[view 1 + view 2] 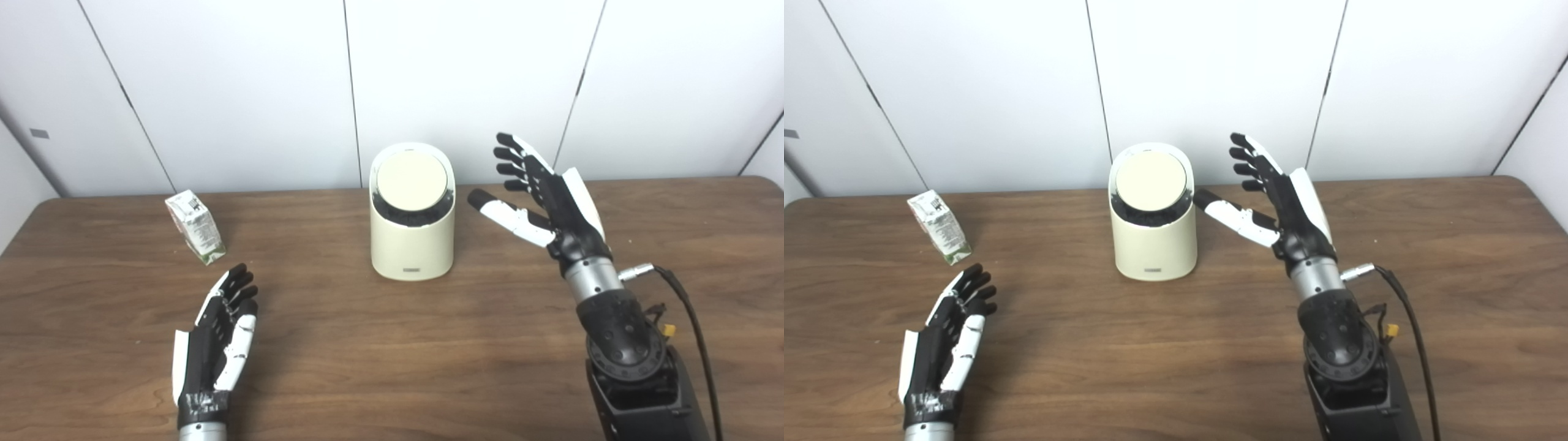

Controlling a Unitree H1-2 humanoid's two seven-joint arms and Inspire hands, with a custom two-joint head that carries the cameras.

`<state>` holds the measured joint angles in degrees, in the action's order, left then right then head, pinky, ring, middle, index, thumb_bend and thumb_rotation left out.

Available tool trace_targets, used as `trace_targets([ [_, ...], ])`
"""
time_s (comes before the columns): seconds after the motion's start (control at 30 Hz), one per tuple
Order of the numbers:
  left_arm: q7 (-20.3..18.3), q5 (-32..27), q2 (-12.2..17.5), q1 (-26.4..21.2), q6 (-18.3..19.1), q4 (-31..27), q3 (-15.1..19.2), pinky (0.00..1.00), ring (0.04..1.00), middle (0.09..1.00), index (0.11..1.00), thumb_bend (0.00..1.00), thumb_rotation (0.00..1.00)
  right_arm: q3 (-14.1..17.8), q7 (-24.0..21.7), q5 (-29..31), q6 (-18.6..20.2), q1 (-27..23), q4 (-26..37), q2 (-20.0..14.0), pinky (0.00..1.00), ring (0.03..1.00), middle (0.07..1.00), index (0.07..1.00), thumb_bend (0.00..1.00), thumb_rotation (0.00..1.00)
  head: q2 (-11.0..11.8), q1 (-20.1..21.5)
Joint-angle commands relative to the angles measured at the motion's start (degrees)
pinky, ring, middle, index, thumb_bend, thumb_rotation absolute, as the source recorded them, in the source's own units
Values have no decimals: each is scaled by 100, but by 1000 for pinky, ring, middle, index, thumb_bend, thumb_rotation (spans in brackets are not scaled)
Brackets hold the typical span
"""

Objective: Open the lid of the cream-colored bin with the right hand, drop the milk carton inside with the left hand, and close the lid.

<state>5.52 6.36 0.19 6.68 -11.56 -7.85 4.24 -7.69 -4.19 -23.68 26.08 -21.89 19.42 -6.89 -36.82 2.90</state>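
Note:
I expect the lid (411,180) to hinge up at the back and stay up when I open it, since a dark band (411,215) shows at its front.
The cream-colored bin (412,245) stands upright at the middle of the table, its round lid (411,178) closed on the slanted top. A small white and green milk carton (195,226) stands a little tilted at the left, free of any hand. My left hand (217,340) rests low over the table in front of the carton, open, fingers pointing towards it. Raised just right of the bin is my right hand (542,193), open with fingers spread; its thumb points at the bin's rim and stays a short gap away.
The wooden table (392,361) runs up to a white panelled wall (245,79) close behind the bin. A black cable (689,324) hangs from my right wrist over the table's right side.

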Motion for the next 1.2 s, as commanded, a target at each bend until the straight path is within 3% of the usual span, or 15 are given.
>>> trace_targets([
  [0.0,36,58,-55,161,-20,53,-52,765,811,849,897,433,674,-37,-15,-186,62,-381,-26,78,779,862,900,922,711,590,-21,3],
  [0.3,25,12,-78,169,0,5,-65,766,808,846,898,407,669,-256,285,-552,-411,-1070,-1165,120,708,870,927,963,777,463,-76,35],
  [0.57,60,91,-110,173,-9,11,-84,756,802,841,894,418,660,-363,380,-611,-764,-1447,-2007,37,717,898,957,988,799,458,-91,5],
  [0.83,112,189,-153,152,-71,57,-90,750,803,844,889,413,655,-471,808,-808,-1241,-1656,-2771,1,773,925,960,989,781,445,-94,-63],
  [0.97,126,233,-169,137,-57,77,-98,749,801,843,887,416,650,-587,913,-927,-1415,-1714,-2993,-46,827,934,961,996,780,493,-95,-69],
  [1.17,173,314,-198,111,-71,115,-107,746,800,843,884,415,633,-696,968,-1089,-1469,-1799,-3168,-87,841,929,947,978,793,471,-80,-61],
])
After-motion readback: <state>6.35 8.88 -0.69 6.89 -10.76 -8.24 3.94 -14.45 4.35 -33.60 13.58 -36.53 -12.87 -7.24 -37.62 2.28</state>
